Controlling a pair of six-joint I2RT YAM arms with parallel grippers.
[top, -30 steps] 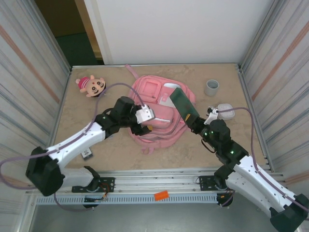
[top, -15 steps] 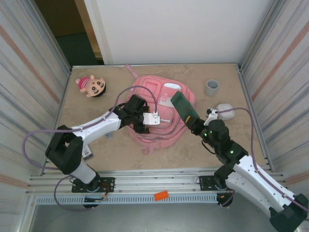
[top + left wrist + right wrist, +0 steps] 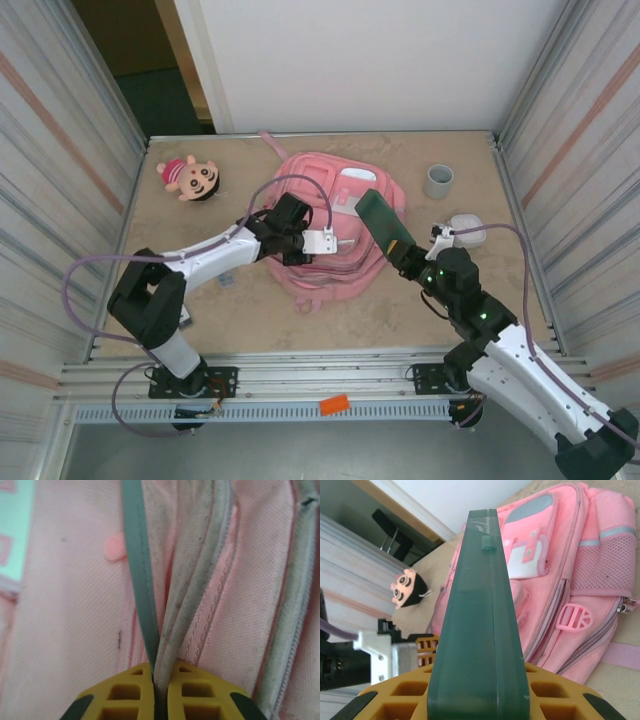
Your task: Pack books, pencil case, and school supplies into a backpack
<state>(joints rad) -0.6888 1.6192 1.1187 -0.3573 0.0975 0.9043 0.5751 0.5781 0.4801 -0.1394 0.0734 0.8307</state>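
Observation:
My left gripper needs to pull the zip edge (image 3: 192,587) up and outward first, because the backpack's flap (image 3: 348,222) is lying over the backpack's opening. My right gripper will then slide the pencil case inside.
The pink backpack (image 3: 330,215) lies flat mid-table. My left gripper (image 3: 340,245) is shut on a grey-white trimmed zip edge (image 3: 192,595) of the backpack (image 3: 60,605), with the yellow fingers (image 3: 125,695) pinching the fabric fold. My right gripper (image 3: 405,257) is shut on the dark green pencil case (image 3: 382,224), held tilted over the backpack's right side. In the right wrist view the pencil case (image 3: 480,620) stands up between the jaws, with the backpack (image 3: 560,565) behind it. A slim grey-blue piece (image 3: 226,280) of the school supplies lies by the left arm. The books are out of view.
A plush doll (image 3: 190,177) lies at the back left. A grey cup (image 3: 438,181) stands at the back right, with a small white object (image 3: 467,229) nearer, beside my right arm. Metal walls close in both sides.
My left gripper has moved right over the backpack's front and shut on its zip edge. The right gripper has stayed almost still with the pencil case.

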